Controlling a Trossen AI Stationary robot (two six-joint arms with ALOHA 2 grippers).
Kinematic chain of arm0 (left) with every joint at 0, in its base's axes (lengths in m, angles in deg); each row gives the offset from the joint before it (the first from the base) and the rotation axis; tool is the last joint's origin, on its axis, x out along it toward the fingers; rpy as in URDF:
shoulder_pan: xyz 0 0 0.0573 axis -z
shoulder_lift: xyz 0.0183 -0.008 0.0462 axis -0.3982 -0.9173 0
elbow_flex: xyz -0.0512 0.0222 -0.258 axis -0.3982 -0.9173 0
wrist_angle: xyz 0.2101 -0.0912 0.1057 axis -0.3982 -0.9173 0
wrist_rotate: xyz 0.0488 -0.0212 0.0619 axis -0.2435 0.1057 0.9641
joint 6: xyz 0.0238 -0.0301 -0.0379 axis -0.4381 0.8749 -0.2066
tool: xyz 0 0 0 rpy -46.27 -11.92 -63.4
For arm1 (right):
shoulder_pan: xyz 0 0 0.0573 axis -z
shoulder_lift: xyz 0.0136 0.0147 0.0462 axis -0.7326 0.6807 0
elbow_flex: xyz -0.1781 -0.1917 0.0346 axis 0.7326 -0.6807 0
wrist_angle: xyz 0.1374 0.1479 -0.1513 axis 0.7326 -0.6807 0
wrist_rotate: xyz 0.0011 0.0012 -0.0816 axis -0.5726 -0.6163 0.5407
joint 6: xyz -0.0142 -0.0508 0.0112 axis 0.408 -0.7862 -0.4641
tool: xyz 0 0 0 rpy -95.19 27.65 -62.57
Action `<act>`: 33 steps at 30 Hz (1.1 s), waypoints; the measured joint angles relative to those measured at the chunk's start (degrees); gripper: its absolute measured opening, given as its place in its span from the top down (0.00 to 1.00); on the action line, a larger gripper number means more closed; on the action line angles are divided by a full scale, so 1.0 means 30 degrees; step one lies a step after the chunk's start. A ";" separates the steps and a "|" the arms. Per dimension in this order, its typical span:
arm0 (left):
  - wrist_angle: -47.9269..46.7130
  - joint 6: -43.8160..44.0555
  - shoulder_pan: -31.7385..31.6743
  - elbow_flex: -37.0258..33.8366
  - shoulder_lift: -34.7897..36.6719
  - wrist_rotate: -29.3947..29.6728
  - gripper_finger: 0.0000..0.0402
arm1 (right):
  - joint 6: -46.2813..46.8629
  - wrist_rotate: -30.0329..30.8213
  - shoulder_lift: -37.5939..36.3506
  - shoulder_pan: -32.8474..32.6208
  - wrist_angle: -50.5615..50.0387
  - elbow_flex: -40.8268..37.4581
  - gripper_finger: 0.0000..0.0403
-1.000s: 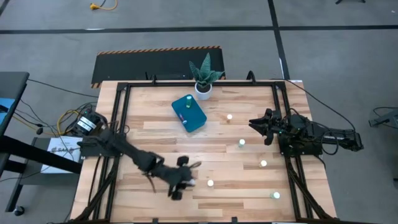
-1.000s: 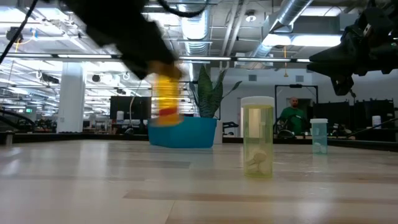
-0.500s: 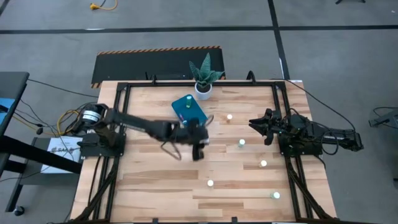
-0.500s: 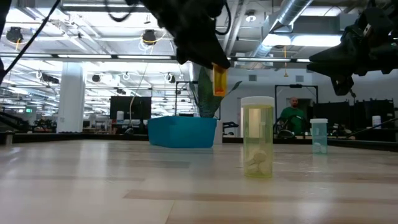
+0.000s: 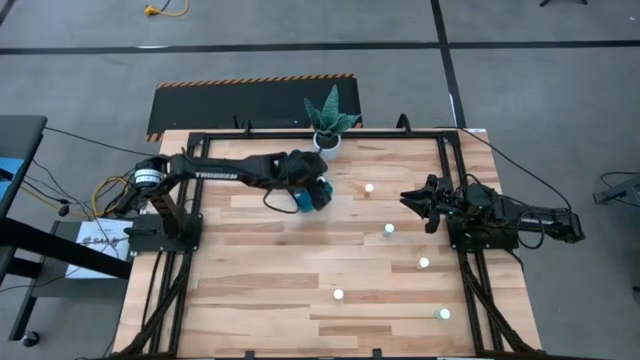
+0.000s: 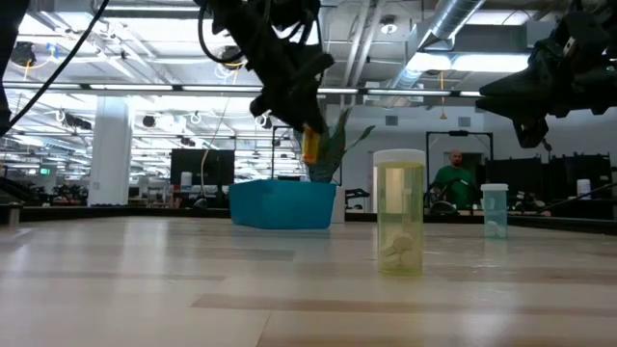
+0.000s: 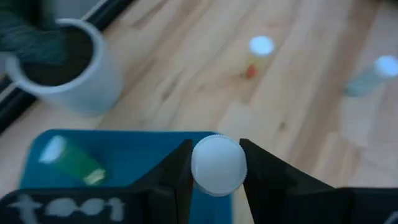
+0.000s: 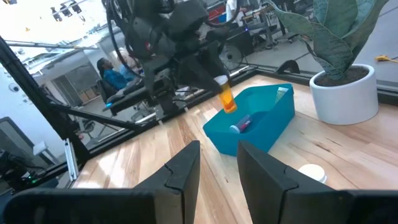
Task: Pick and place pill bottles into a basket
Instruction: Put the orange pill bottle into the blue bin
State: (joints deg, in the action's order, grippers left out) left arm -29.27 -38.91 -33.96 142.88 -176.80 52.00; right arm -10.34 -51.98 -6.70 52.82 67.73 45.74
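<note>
My left gripper should go on moving down into the open basket (image 8: pixel 260 114) and let go there, because the yellow-orange pill bottle (image 8: pixel 227 99) is hanging base-down clear above the basket's rim.
My left gripper (image 5: pixel 316 186) hangs over the teal-blue basket (image 5: pixel 303 202) at the table's far middle, shut on a yellow-orange pill bottle (image 6: pixel 309 146) with a white cap (image 7: pixel 217 165). The basket also shows in the left wrist view (image 7: pixel 130 155) and the right wrist view (image 8: pixel 264 121); a green bottle (image 7: pixel 71 160) lies in it. My right gripper (image 5: pixel 408 200) waits open at the table's right side, clear of the table. Several loose bottles stand upright on the table, among them one near the basket (image 5: pixel 369 187) and one in front of my right gripper (image 5: pixel 389 230). My left gripper pinches the bottle between its two fingers (image 7: pixel 180 167), by its sides at the white-capped top end (image 7: pixel 217 149). The fingers come from above, slanting down, and lie along the bottle. The bottle (image 8: pixel 227 99) hangs below them, slightly tilted, clear above the basket.
A white pot with a green plant (image 5: pixel 327 140) stands just behind the basket. More bottles stand toward the near right of the table (image 5: pixel 424 264) (image 5: pixel 338 295) (image 5: pixel 443 314). A pale-green bottle (image 6: pixel 399 212) stands close to the low camera. Black frame rails run along both table sides.
My left gripper has gone up from the near left-middle of the table and toward the far edge with the yellow-orange bottle, which is lifted clear and now hangs over the basket. The gripper has stayed shut on it.
</note>
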 joint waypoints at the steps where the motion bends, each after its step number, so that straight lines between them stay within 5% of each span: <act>1: -0.0245 0.0023 -0.0148 0.0000 0.0000 0.0362 0.76 | -0.0007 0.0000 0.0001 0.0000 0.0001 0.0000 0.75; 18: -0.1310 0.2126 -0.2974 -0.1628 -0.0022 0.0623 0.74 | -0.0004 0.0000 0.0000 0.0000 0.0002 0.0007 0.75; 33: 0.1209 0.4629 -0.3905 -0.4169 -0.0029 0.1096 0.73 | -0.0001 0.0000 0.0002 0.0001 0.0006 0.0007 0.75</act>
State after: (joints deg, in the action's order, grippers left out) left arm -25.64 -25.02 -45.68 130.38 -176.89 55.29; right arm -10.35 -51.98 -6.69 52.83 67.75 45.77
